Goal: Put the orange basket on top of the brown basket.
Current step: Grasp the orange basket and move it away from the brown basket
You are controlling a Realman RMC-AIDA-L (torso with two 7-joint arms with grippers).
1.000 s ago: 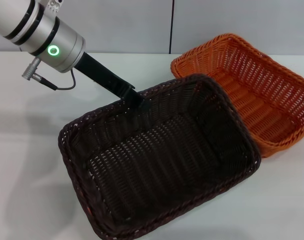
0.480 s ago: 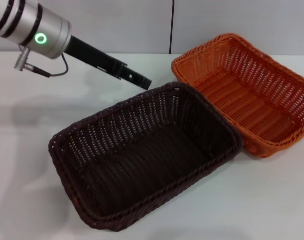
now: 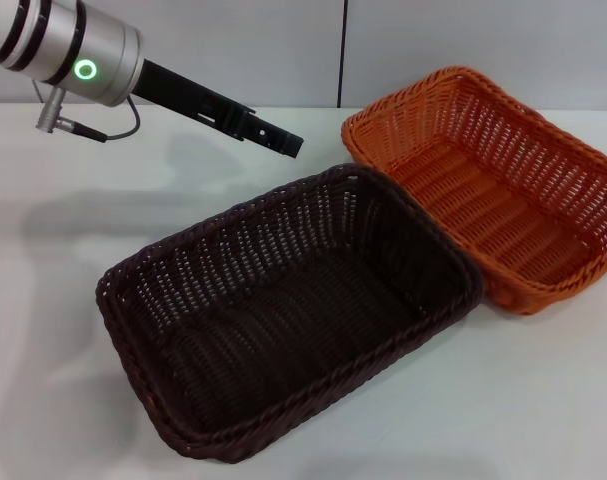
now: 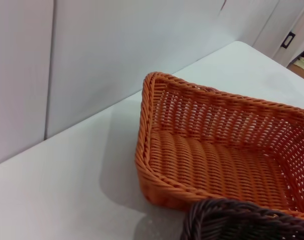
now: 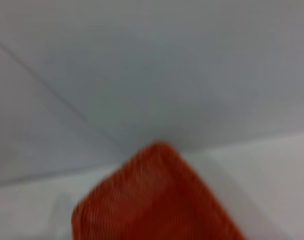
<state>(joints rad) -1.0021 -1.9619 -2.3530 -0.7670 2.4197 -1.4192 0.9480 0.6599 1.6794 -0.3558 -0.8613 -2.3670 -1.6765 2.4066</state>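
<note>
The orange basket is against the brown basket (image 3: 426,216) and reaches away from my left gripper, so next my right gripper picks it up by its outer end rim.
The brown basket (image 3: 283,325) lies flat on the white table, front and centre, empty. The orange basket (image 3: 498,190) sits behind and to the right of it, its near corner touching or just behind the brown basket's far right rim. My left gripper (image 3: 288,143) hangs in the air just behind the brown basket's far rim, clear of it and holding nothing. The left wrist view shows the orange basket (image 4: 217,155) and a corner of the brown rim (image 4: 242,220). The right wrist view shows the orange basket (image 5: 152,200) blurred. My right gripper is out of view.
The white table (image 3: 73,230) runs back to a grey wall (image 3: 283,50) with a vertical seam. Bare table lies left of the brown basket and along the front right.
My left gripper let go of the brown basket's far rim and rose back to the left. The basket dropped from a tilt to lie flat and slid a little left.
</note>
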